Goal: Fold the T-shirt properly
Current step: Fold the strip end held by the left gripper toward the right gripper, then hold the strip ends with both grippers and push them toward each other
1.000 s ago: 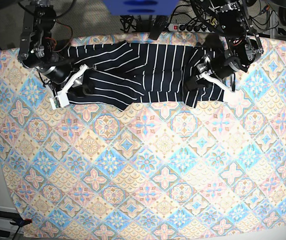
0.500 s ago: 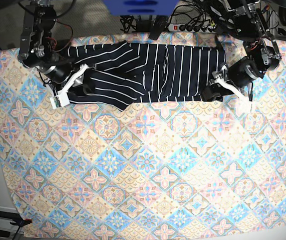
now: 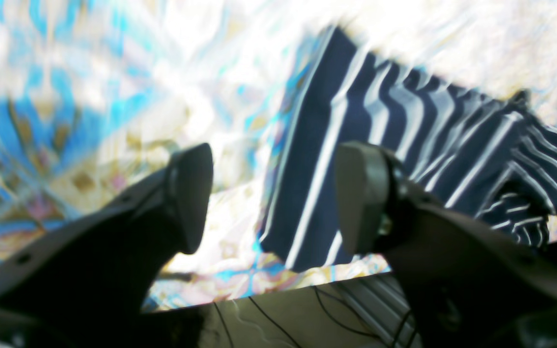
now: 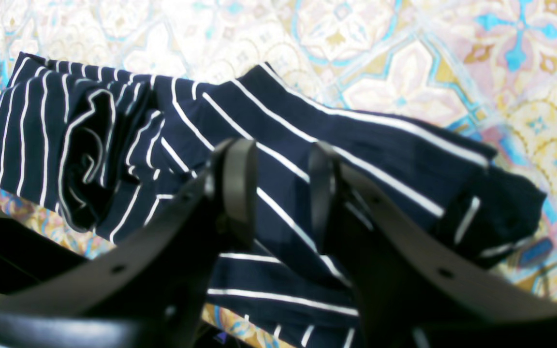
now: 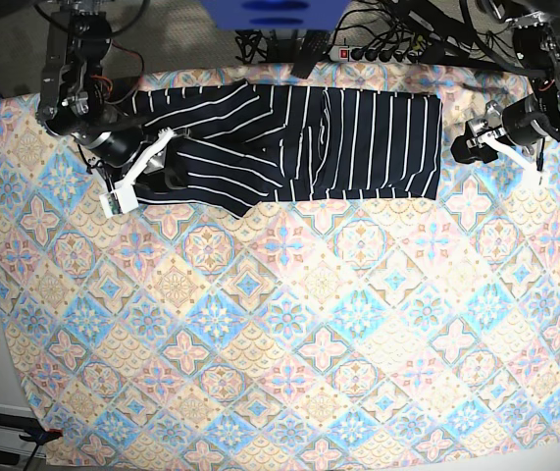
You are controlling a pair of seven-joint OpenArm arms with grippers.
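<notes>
My left gripper's open fingers are still just short of the T-shirt's flat edge (image 3: 286,174), so I keep moving in toward the striped T-shirt until they can pinch that edge (image 5: 438,144).
The dark navy T-shirt (image 5: 358,137) with thin white stripes lies along the table's far edge; its right half is flat and its left half is bunched and creased. My left gripper (image 5: 468,145) is open and empty just right of the shirt's right edge. In the left wrist view the gripper (image 3: 273,193) hangs over the tablecloth with the shirt's edge (image 3: 404,130) behind it. My right gripper (image 5: 157,175) hovers above the shirt's bunched lower left part. In the right wrist view its jaws (image 4: 281,193) stand a little apart over the striped fabric (image 4: 356,145).
The pastel diamond-patterned tablecloth (image 5: 289,334) covers the whole table. A power strip and cables (image 5: 378,51) lie beyond the far edge, behind the shirt. The table's far edge shows in the left wrist view (image 3: 259,295).
My left gripper has let go of the shirt's right side and moved right, off the fabric. That side now lies spread flat. The right arm has barely moved.
</notes>
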